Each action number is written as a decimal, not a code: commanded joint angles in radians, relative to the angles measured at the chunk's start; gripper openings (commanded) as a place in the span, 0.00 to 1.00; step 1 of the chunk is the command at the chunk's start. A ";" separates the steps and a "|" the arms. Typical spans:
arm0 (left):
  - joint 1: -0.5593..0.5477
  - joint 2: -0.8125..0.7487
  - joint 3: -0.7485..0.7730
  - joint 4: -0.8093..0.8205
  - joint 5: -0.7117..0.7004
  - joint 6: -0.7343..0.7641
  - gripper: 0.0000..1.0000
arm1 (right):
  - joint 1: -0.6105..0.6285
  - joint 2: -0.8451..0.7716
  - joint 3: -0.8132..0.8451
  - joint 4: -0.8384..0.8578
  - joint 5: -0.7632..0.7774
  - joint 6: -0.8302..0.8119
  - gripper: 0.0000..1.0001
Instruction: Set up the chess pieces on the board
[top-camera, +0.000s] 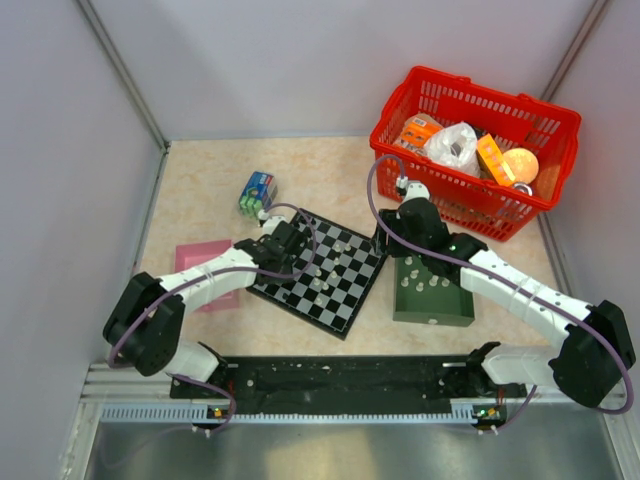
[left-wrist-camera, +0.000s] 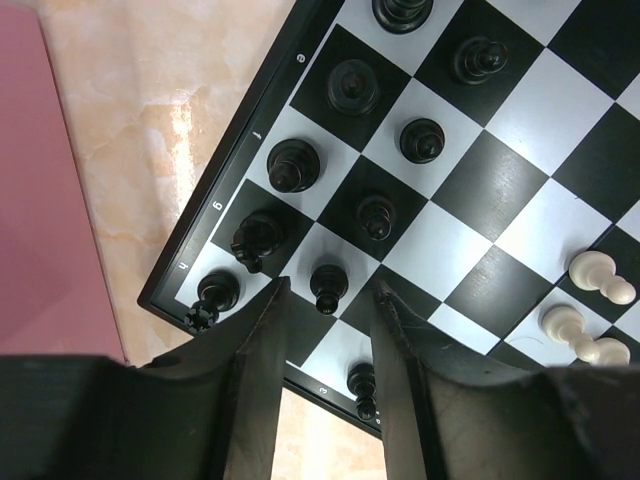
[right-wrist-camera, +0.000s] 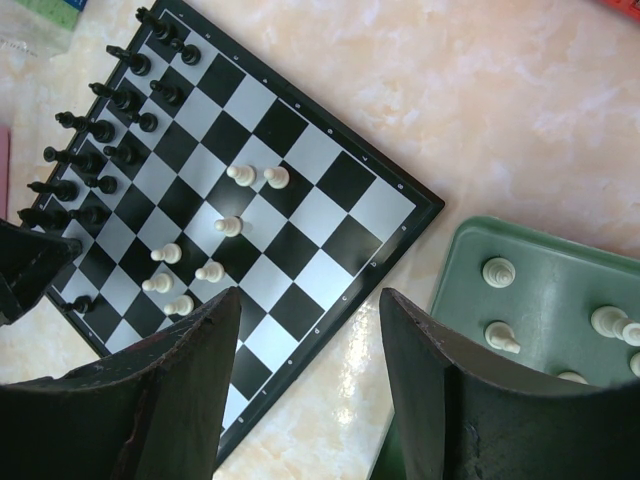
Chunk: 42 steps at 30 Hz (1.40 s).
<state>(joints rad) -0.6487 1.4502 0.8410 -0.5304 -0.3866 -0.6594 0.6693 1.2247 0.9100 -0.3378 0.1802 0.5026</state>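
The end dark pawn (left-wrist-camera: 363, 385) is on a white square in front of its row. I need to move it back onto the black square (left-wrist-camera: 308, 330) next to the rook with my left gripper.
The board (top-camera: 345, 290) lies at the middle of the table, turned like a diamond. Dark chess pieces (right-wrist-camera: 100, 130) stand in two rows along its left edge, and several pale pawns (right-wrist-camera: 228, 226) stand loosely near its middle. My left gripper (top-camera: 290, 240) hangs open over the board's (left-wrist-camera: 520, 110) left corner. One dark pawn (left-wrist-camera: 328, 285) stands just beyond its fingertips and another (left-wrist-camera: 362, 390) stands between the fingers, gripped by neither. My right gripper (right-wrist-camera: 311, 296) is open and empty, above the bare table between the board's (right-wrist-camera: 283, 128) right edge and a green tray (right-wrist-camera: 560, 280) of pale pieces (right-wrist-camera: 498, 270).
The green tray (top-camera: 432, 312) sits right of the board. A pink tray (top-camera: 195, 258) lies to the left, under the left arm. A red basket (top-camera: 475, 95) of packets stands at the back right. A small blue-green box (top-camera: 257, 192) sits behind the board.
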 joint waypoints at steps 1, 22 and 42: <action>0.006 -0.071 0.001 0.007 -0.018 -0.006 0.45 | -0.004 -0.022 0.007 0.022 -0.002 0.008 0.58; 0.001 -0.286 -0.088 -0.056 0.169 -0.048 0.58 | -0.005 -0.016 0.007 0.028 -0.010 0.014 0.58; -0.022 -0.123 -0.095 0.009 0.183 -0.054 0.36 | -0.005 -0.011 0.006 0.028 -0.004 0.011 0.59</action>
<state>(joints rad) -0.6655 1.3239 0.7475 -0.5610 -0.1978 -0.7086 0.6693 1.2247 0.9100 -0.3374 0.1711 0.5091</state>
